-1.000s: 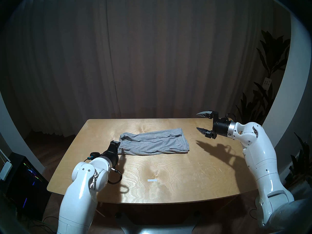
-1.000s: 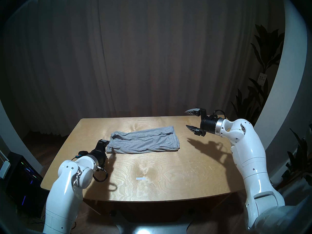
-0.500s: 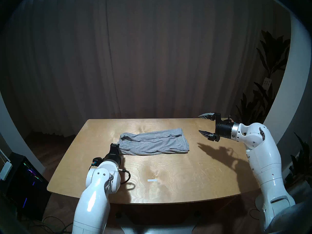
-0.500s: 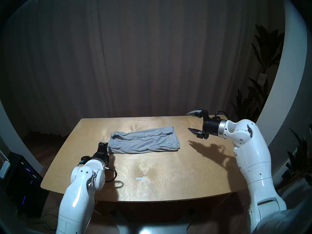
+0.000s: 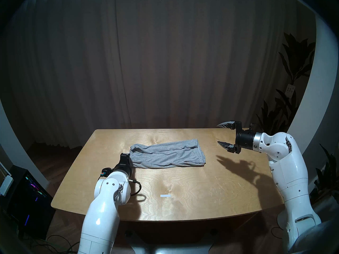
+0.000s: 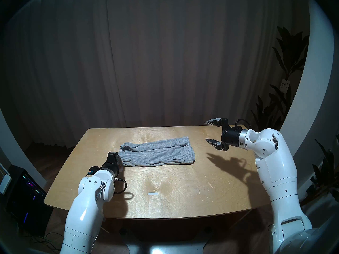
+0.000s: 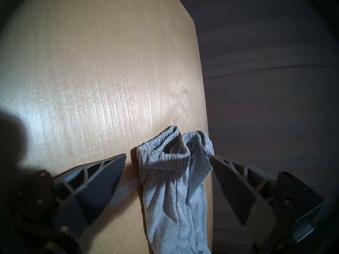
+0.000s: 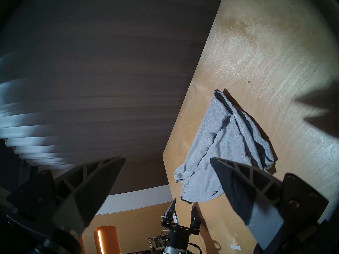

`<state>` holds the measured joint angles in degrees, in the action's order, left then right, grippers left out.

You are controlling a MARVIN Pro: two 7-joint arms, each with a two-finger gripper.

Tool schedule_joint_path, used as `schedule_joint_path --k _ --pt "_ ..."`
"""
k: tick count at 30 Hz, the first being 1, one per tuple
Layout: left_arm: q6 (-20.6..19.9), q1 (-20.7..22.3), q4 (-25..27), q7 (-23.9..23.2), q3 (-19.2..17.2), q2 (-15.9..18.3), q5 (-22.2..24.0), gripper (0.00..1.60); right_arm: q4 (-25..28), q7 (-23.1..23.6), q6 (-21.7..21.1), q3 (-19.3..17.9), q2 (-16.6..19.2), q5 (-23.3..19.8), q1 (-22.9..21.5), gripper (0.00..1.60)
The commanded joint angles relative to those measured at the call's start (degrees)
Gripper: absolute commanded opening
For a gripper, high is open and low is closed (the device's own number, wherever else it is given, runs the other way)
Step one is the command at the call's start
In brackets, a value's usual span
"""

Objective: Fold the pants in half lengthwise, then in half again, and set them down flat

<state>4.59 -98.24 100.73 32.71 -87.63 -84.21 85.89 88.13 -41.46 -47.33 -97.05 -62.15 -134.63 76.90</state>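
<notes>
Both waistband halves (image 7: 180, 148) stand side by side between my fingers, so the pants' layers (image 5: 169, 154) will fold over together when I carry them across.
The light grey pants (image 5: 165, 156) lie on the wooden table (image 5: 183, 184), folded lengthwise, with the waistband to the left and the leg hems to the right. My left gripper (image 5: 129, 156) is low at the waistband end. In the left wrist view the left gripper (image 7: 167, 156) is open, with the gathered waistband (image 7: 165, 149) between its fingers (image 7: 102, 178); one finger touches the cloth. My right gripper (image 5: 218, 134) is open and empty in the air right of the hems. The right wrist view shows the pants (image 8: 225, 138) and the left gripper (image 8: 183, 209).
A small white tape strip (image 5: 165, 195) lies near the table's front middle. A dark curtain hangs behind the table. A plant (image 5: 289, 83) stands at the right. A lit computer case (image 5: 27, 189) stands on the floor at the left.
My left arm's elbow swung right while its gripper stayed at the waistband. My right gripper drew back a little to the right, still open. The pants have not moved.
</notes>
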Motion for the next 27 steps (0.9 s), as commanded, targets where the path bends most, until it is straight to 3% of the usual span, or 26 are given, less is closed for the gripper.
schedule_joint_path --k 1,20,21,22,25,27 --pt "-2.45 2.35 -2.14 0.50 1.55 0.73 0.22 1.60 2.49 0.29 0.90 -0.99 -0.44 -1.00 -0.01 1.60" --pt "-2.23 8.56 -11.99 2.55 2.47 -0.04 0.22 1.60 6.02 0.12 2.37 -3.21 -0.61 -1.20 2.69 1.60" --pt "-2.18 8.85 -12.60 2.56 2.42 -0.10 0.24 1.49 6.16 0.11 2.41 -3.29 -0.62 -1.20 2.79 1.60" --pt "-2.06 8.94 -12.88 2.48 2.55 -0.01 -0.09 1.28 6.34 0.13 2.49 -3.43 -0.62 -1.19 2.93 1.60" --pt "-2.22 9.20 -13.68 2.63 2.65 0.10 -0.17 0.44 6.88 0.16 2.76 -3.87 -0.65 -1.25 3.38 1.60" --pt "-2.30 8.83 -13.35 2.65 2.93 0.27 -0.62 0.00 7.11 0.17 2.94 -4.14 -0.68 -1.24 3.64 1.60"
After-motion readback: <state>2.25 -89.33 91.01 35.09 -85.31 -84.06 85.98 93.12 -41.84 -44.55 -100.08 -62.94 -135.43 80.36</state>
